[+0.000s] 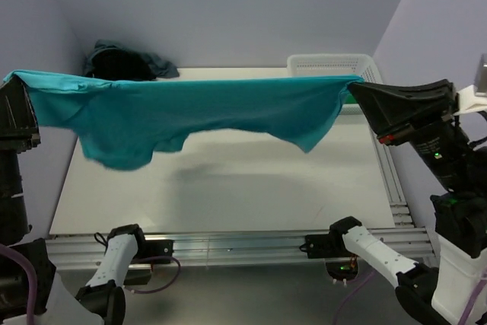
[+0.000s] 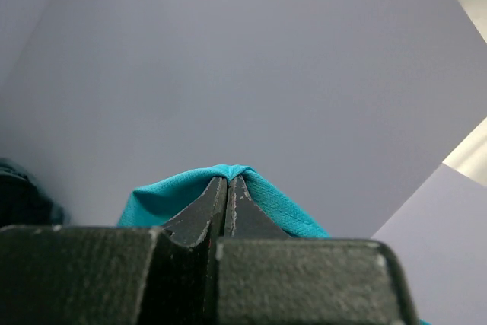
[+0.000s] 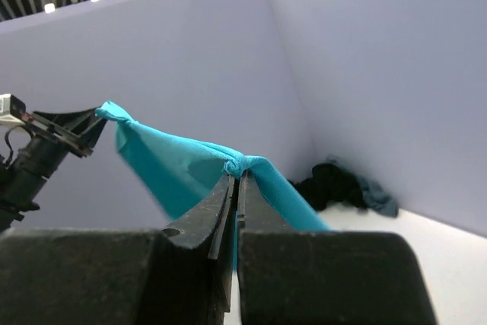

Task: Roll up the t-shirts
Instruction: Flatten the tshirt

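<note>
Next, my left gripper moves down and outward together with my right gripper to lay the teal t-shirt (image 1: 202,108) flat before rolling, because the shirt hangs unevenly above the white table (image 1: 228,176).
A bright teal t-shirt (image 1: 183,116) hangs stretched in the air above the table, held at both ends. My left gripper (image 1: 11,81) is shut on its left corner (image 2: 228,171), high at the left side. My right gripper (image 1: 356,85) is shut on its right corner (image 3: 240,164), high at the right side. The shirt sags between them and its lower edge hangs clear of the white table (image 1: 228,195). A heap of black and grey-blue t-shirts (image 1: 125,61) lies at the far left corner; it also shows in the right wrist view (image 3: 342,188).
A white mesh basket (image 1: 331,65) stands at the far right, partly behind the shirt and the right arm. Lilac walls close the back and both sides. An aluminium rail (image 1: 228,243) runs along the near edge.
</note>
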